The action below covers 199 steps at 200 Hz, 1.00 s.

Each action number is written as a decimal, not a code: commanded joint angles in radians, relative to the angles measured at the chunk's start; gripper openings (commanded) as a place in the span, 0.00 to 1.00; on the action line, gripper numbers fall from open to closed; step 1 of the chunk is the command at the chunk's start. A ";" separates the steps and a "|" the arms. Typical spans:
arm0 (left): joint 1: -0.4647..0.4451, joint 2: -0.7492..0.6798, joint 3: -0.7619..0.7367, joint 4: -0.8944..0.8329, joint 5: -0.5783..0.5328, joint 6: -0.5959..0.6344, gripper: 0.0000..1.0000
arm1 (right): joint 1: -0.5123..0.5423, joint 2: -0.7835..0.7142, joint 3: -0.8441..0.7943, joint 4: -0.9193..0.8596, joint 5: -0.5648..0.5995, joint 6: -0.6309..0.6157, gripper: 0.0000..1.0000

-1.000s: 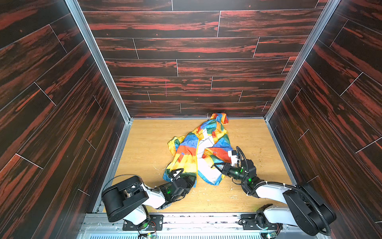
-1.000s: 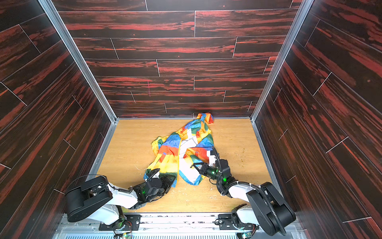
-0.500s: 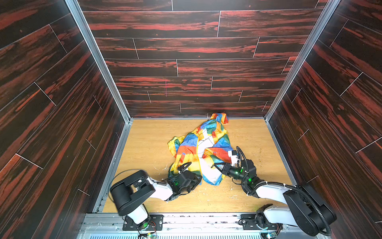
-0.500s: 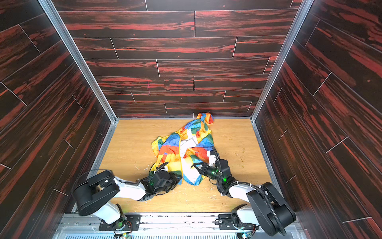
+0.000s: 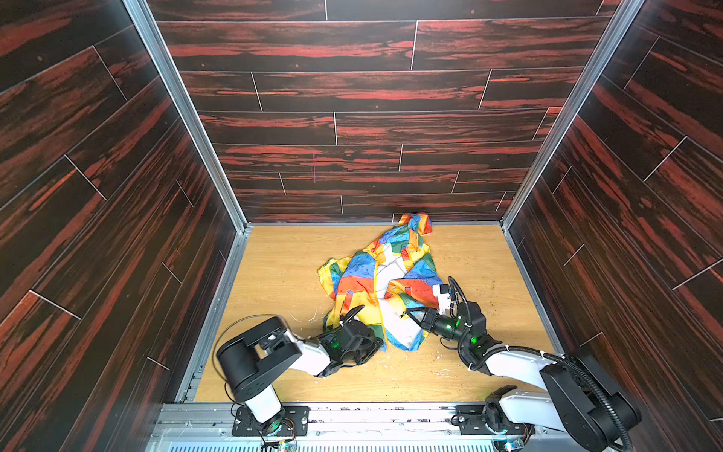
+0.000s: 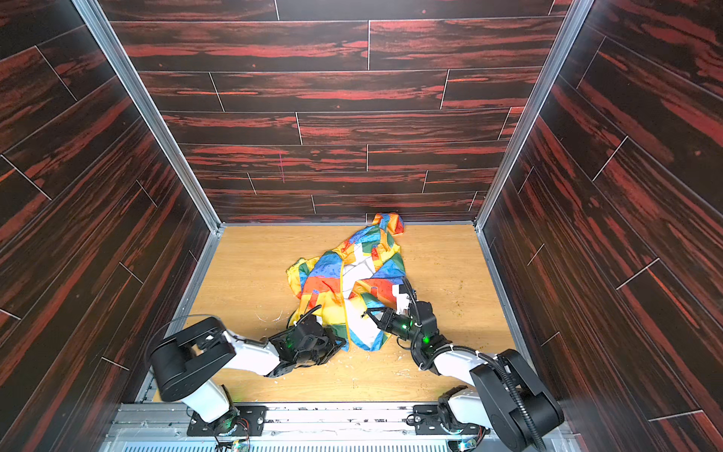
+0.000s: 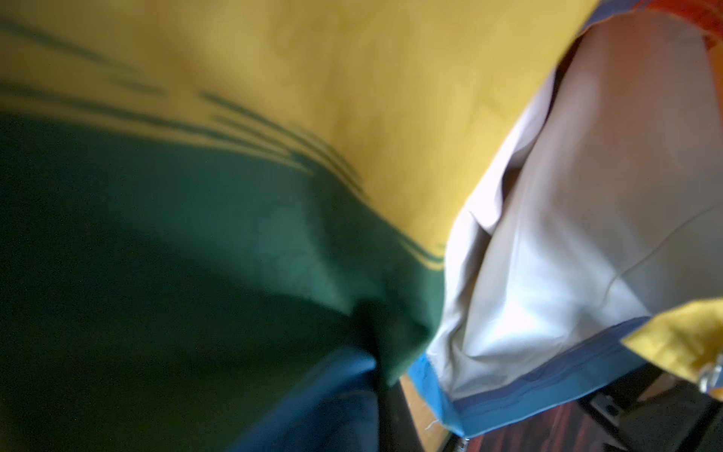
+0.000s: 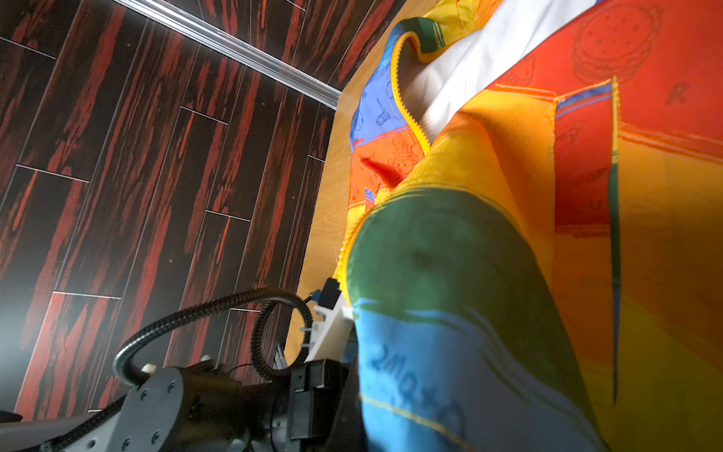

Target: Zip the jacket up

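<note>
The green fabric bunches at the robot's left gripper and covers the zipper edge, so that gripper should open and grab the blue hem corner next to the zipper's end.
The jacket lies crumpled in colour blocks on the wooden floor, front open, white lining showing. Its yellow zipper runs down the middle, unjoined. My left gripper sits low at the near hem of the left panel, shut on it. In the left wrist view green, yellow and blue fabric puckers over the jaws and hides them. My right gripper is shut on the right panel's near edge. That panel drapes across the right wrist view and hides the fingers.
Dark red-streaked plank walls enclose the wooden floor on three sides, with metal corner rails. A metal base rail runs along the front. The jacket's far end touches the back wall. My left arm's body shows in the right wrist view.
My left gripper drew the jacket's near hem to the right and stayed shut on it. The right arm and its hold stayed the same.
</note>
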 commanded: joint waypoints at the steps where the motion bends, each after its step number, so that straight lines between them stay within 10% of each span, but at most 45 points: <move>1: 0.019 -0.081 -0.018 -0.266 -0.060 0.055 0.00 | 0.004 -0.002 -0.001 0.015 0.000 -0.006 0.00; 50: 0.036 -0.226 0.025 -0.649 -0.170 0.197 0.00 | 0.003 -0.010 -0.003 0.001 0.000 -0.012 0.00; 127: 0.032 -0.174 0.048 -0.577 -0.068 0.315 0.53 | 0.004 -0.002 0.006 0.002 0.000 -0.012 0.00; 199: -0.021 -0.075 0.145 -0.678 0.000 0.433 0.44 | 0.004 0.013 0.009 0.011 0.000 -0.008 0.00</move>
